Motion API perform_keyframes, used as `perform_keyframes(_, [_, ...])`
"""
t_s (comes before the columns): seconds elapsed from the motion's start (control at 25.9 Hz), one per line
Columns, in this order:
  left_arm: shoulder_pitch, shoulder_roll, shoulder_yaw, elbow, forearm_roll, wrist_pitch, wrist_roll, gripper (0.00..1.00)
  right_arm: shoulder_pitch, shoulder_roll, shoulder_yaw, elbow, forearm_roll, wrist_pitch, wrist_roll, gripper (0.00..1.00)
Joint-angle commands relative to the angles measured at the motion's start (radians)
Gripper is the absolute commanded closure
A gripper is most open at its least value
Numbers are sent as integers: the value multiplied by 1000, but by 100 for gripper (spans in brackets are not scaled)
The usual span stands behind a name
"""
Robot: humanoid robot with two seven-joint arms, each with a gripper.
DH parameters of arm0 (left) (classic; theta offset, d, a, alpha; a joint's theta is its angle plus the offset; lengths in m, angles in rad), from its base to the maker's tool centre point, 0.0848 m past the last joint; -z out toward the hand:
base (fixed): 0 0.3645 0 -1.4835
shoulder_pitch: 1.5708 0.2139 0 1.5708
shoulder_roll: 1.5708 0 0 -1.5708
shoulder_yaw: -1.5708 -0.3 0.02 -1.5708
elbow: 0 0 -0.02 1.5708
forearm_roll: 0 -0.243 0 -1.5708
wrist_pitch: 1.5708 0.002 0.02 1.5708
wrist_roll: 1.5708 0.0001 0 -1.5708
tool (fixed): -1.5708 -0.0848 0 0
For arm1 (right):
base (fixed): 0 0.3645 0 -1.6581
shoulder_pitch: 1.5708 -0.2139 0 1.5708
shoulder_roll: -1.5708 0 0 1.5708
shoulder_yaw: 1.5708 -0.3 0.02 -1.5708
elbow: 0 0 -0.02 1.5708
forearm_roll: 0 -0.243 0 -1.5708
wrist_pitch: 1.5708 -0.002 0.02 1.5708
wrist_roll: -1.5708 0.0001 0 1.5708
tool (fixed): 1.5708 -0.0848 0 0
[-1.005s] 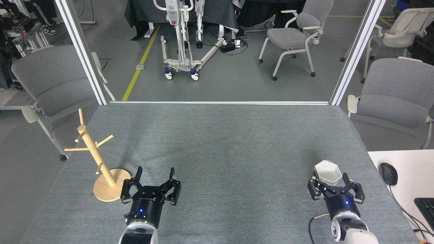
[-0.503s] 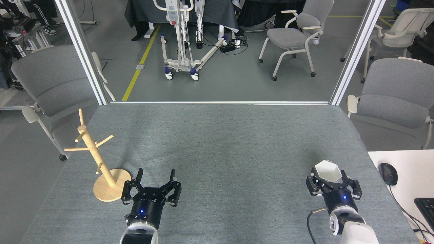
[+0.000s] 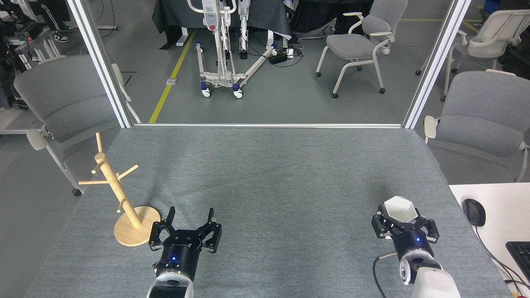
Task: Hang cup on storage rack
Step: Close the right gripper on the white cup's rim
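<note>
The white faceted cup (image 3: 400, 209) will tilt and hang loosely when the robot hangs it up, because thin pegs (image 3: 93, 182) stick out from the rack's post with open space below them.
The white faceted cup (image 3: 399, 208) stands upright at the table's front right, its hexagonal rim facing up. My right gripper (image 3: 401, 222) comes at it from the near side, and its fingers stand open around the cup's lower sides; the fingertips are hidden behind the cup. The wooden storage rack (image 3: 120, 194) stands on its round disc base at the front left, leaning in this view, with bare pegs. My left gripper (image 3: 191, 214) rests just right of the rack's base, open, with nothing between its fingers.
A grey felt-covered table (image 3: 265, 174) carries everything. A white desk with a black mouse (image 3: 474, 212) and a keyboard (image 3: 521, 253) adjoins it on the right. Grey chairs (image 3: 62, 103) stand beside both sides of the table.
My right gripper's fingers have stayed open around the cup, and the wrist has shifted slightly left. The left arm and the rack have barely moved.
</note>
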Motion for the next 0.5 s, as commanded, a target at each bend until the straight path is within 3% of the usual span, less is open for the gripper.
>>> perform_keyframes(0.0, [0, 2, 0, 0, 0, 0, 1, 1, -9, -1, 13, 11, -1, 4, -2, 1])
perform_keyframes(0.15, [0, 0, 0, -1, 0, 0, 1, 0, -9, -11, 14, 11, -1, 4, -3, 4])
perform_keyframes(0.23, [0, 0, 0, -1, 0, 0, 1, 0, -7, -12, 14, 11, -1, 2, -3, 16])
perform_keyframes(0.35, [0, 0, 0, 0, 0, 0, 1, 0, -9, -12, 14, 10, -2, 1, -3, 53])
perform_keyframes(0.46, [-5, 2, 0, 0, 0, 0, 1, 0, -6, -12, 14, 10, -2, -7, -2, 57])
